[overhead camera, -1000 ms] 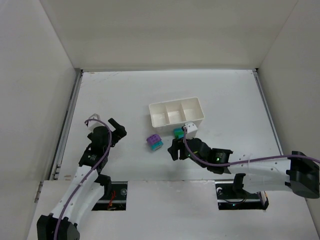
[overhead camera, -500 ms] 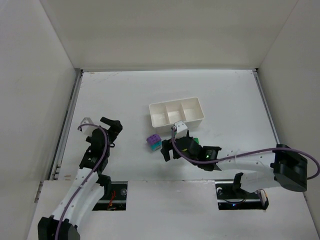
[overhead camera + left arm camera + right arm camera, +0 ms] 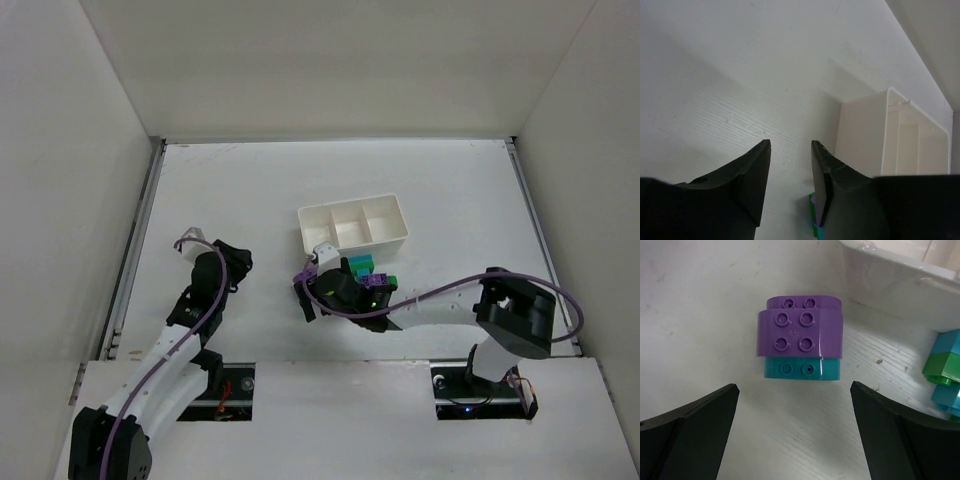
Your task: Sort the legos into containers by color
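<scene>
The teal brick (image 3: 801, 369) is held firmly under the purple bricks, so the robot's right gripper should take hold of the purple part (image 3: 800, 333) and bring the teal end to the left gripper.
A stack of legos (image 3: 800, 342), two purple bricks over a teal one, lies on the table just ahead of my right gripper (image 3: 793, 386). That gripper is open, its fingers wide on either side, touching nothing. In the top view it (image 3: 306, 296) hides most of this stack. A second green and teal stack (image 3: 945, 372) sits to the right by the white tray (image 3: 890, 267), seen from above as legos (image 3: 365, 266) by the tray's front wall (image 3: 352, 243). My left gripper (image 3: 791, 143) hovers over bare table, jaws narrowly apart and empty.
The tray's three compartments (image 3: 350, 222) look empty from above. White enclosure walls ring the table. A lego stack (image 3: 813, 217) peeks out behind my left gripper's right finger. The left arm (image 3: 205, 290) stands off to the left of the bricks.
My right arm swung left from the bricks by the tray to the purple and teal stack, and its jaws opened wide. The left gripper's jaws narrowed and it shifted slightly.
</scene>
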Robot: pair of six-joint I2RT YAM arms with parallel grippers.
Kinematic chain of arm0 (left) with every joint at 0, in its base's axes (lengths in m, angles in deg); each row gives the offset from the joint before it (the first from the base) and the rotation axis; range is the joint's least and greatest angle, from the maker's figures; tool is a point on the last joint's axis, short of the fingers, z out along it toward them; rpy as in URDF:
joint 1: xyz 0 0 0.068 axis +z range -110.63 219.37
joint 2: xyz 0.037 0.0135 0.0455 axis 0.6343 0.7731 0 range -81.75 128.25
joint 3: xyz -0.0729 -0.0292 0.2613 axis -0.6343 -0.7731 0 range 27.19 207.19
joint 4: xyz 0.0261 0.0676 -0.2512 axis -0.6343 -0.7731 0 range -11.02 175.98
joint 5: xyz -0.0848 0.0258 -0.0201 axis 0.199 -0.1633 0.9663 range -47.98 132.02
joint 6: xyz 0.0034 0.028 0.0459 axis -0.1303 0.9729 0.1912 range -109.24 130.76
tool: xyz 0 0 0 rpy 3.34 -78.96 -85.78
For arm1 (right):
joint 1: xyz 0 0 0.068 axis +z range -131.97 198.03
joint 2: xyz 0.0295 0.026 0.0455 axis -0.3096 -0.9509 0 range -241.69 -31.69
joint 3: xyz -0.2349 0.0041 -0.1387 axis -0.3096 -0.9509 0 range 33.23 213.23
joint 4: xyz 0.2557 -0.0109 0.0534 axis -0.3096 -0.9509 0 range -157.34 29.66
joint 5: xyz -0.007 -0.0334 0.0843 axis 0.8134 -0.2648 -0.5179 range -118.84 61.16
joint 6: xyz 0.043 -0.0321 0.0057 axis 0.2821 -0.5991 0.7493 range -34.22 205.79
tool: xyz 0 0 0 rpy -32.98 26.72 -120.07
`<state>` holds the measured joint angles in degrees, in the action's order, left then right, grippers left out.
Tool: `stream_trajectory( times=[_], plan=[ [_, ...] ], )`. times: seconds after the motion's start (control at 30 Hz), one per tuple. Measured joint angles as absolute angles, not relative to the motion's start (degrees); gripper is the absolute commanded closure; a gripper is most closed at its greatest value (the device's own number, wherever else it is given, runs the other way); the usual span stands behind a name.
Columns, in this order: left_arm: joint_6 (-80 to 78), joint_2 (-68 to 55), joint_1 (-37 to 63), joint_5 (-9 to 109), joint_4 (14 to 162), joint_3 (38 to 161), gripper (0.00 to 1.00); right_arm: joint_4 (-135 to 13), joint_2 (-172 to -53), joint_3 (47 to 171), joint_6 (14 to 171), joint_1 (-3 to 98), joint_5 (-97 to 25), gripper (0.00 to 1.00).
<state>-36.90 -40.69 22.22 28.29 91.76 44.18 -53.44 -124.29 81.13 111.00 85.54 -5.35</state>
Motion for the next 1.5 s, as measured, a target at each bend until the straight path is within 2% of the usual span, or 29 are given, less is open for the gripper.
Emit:
stream_trajectory(
  times=[0.17, 0.53, 0.67, 0.93, 1.5],
  plan=[
    [-36.6, -43.9, 21.6, 30.1, 94.9, 41.8, 0.52, -53.4, -128.1, 82.3, 110.8, 85.5, -4.9, 0.00],
    [-37.6, -45.2, 17.3, 35.5, 96.5, 36.7, 0.43, -52.0, -130.5, 84.1, 109.7, 85.0, -3.7, 0.00],
    [-38.0, -45.6, 15.2, 36.4, 96.9, 35.2, 0.41, -51.9, -129.9, 83.6, 109.5, 84.8, -3.5, 0.00],
    [-37.7, -49.5, 11.1, 36.7, 98.7, 32.3, 0.39, -50.0, -116.6, 75.0, 112.7, 83.2, -8.2, 0.00],
    [-39.3, -45.0, 11.8, 36.0, 102.4, 32.1, 0.38, -49.0, -130.0, 85.7, 109.9, 81.7, -9.6, 0.00]
  ],
)
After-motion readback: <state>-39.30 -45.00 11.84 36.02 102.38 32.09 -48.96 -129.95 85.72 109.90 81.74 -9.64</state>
